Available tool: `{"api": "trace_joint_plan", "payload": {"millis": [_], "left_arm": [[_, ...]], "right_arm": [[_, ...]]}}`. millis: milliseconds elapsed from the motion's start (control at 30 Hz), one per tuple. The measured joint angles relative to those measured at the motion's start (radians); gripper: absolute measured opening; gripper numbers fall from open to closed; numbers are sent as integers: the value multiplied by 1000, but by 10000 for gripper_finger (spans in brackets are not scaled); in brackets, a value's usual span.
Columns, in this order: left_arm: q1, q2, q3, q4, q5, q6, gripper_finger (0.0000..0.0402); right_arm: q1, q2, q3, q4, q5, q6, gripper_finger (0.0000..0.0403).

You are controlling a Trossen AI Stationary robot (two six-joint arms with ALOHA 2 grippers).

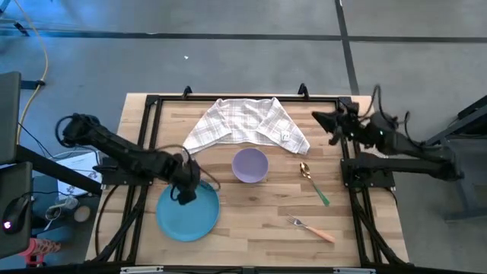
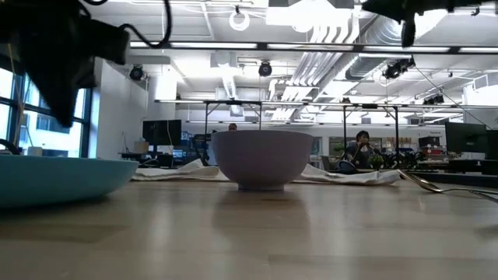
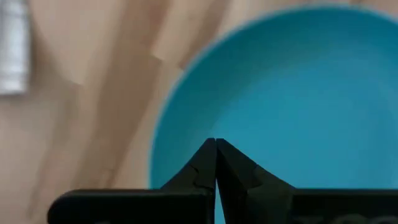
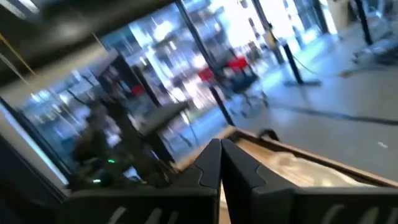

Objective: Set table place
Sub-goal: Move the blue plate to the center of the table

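Observation:
The blue plate (image 1: 188,217) is too far from the middle of the table, so the robot's left gripper should reach down again and shift the plate toward the wood nearer the fork (image 1: 240,216).
The round blue plate (image 1: 188,215) lies flat on the table's near left part; it also shows in the low view (image 2: 47,180). My left gripper (image 1: 187,190) hangs shut just above the plate's far rim (image 3: 186,99), apart from it. The lavender bowl (image 1: 249,165) stands upright at mid-table. The gold spoon with the green handle (image 1: 313,183) lies to the right of the bowl. The fork with the orange handle (image 1: 312,228) lies near the front right. My right gripper (image 1: 318,119) is shut and raised above the table's far right corner.
A white checked cloth (image 1: 247,122) lies crumpled along the table's far edge behind the bowl. A black frame (image 1: 152,103) runs around the tabletop. Bare wood (image 1: 259,221) shows between the plate and the fork.

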Motion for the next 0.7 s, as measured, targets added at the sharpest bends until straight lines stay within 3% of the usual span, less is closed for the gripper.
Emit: {"api": "trace_joint_plan", "payload": {"millis": [333, 700], "left_arm": [[-183, 61, -107, 174, 85, -162, 0], [-250, 84, -159, 202, 137, -254, 0]], "right_arm": [[0, 358, 447, -304, -1, -152, 0], [0, 498, 660, -346, -96, -229, 0]]}}
